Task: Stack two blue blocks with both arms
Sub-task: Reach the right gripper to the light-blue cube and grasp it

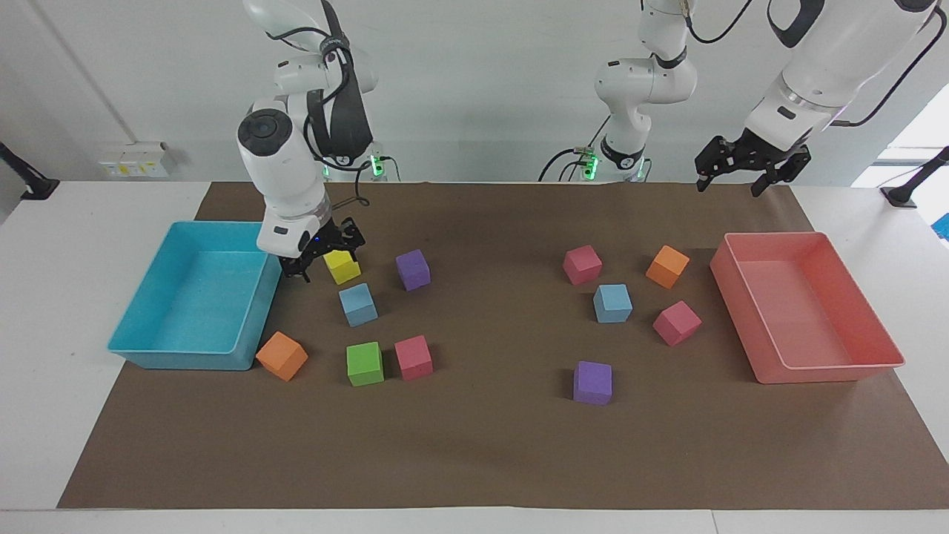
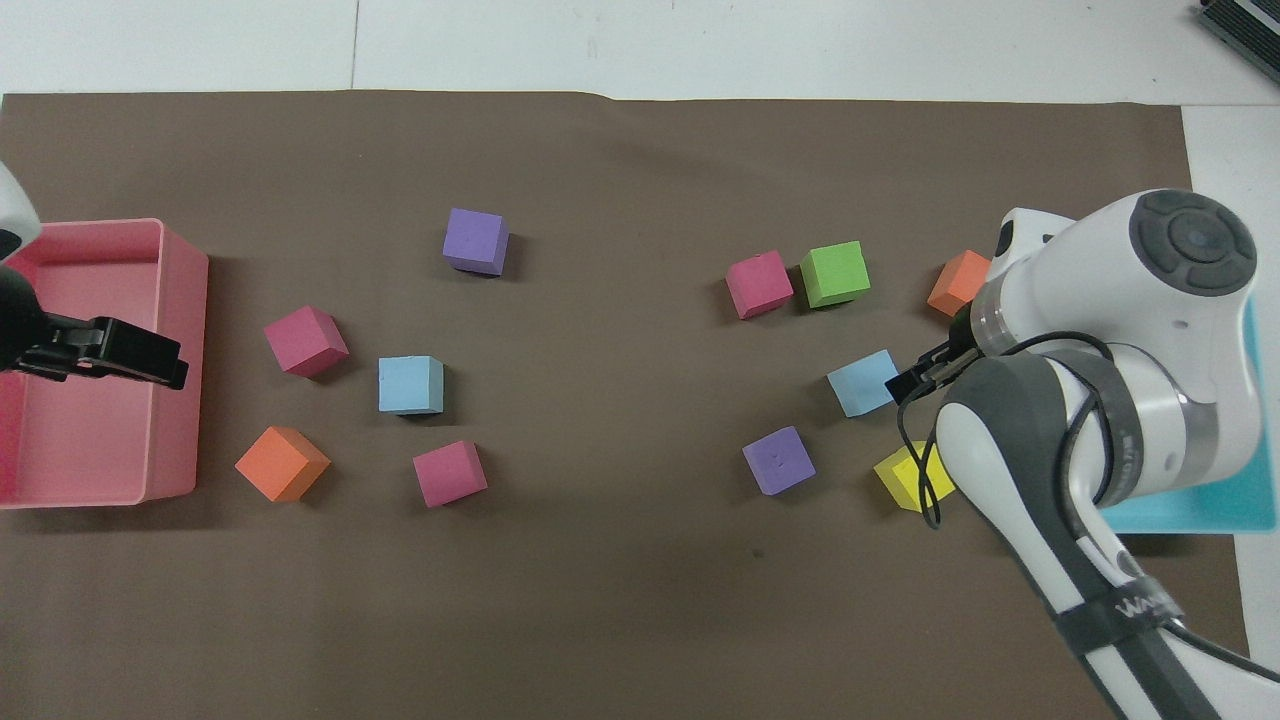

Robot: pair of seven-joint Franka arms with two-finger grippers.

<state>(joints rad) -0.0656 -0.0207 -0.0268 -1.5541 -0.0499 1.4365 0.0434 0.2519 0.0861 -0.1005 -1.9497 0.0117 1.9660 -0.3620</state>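
Note:
My right gripper should go on moving closer before its open fingers are on both sides of the blue block, because they line up with the clear sides [image 1: 362, 322] of the blue block [image 1: 358, 305] near the yellow cube.
Two light blue blocks lie on the brown mat. One [image 1: 358, 304] is toward the right arm's end, also in the overhead view [image 2: 864, 383]. The other [image 1: 612, 302] is toward the left arm's end, also in the overhead view [image 2: 410, 384]. My right gripper [image 1: 328, 259] is open and empty, in the air in front of the yellow cube [image 1: 342, 268], next to the first blue block; in the overhead view its tip [image 2: 915, 378] shows beside that block. My left gripper [image 1: 749, 174] is open and empty, raised by the pink tray [image 1: 815, 367], waiting.
A turquoise tray [image 1: 148, 348] stands at the right arm's end. Around the first blue block lie yellow, purple [image 1: 413, 268], green [image 1: 365, 363], pink [image 1: 413, 357] and orange [image 1: 282, 356] cubes. Around the other lie two pink cubes, an orange [image 1: 667, 265] and a purple [image 1: 592, 383].

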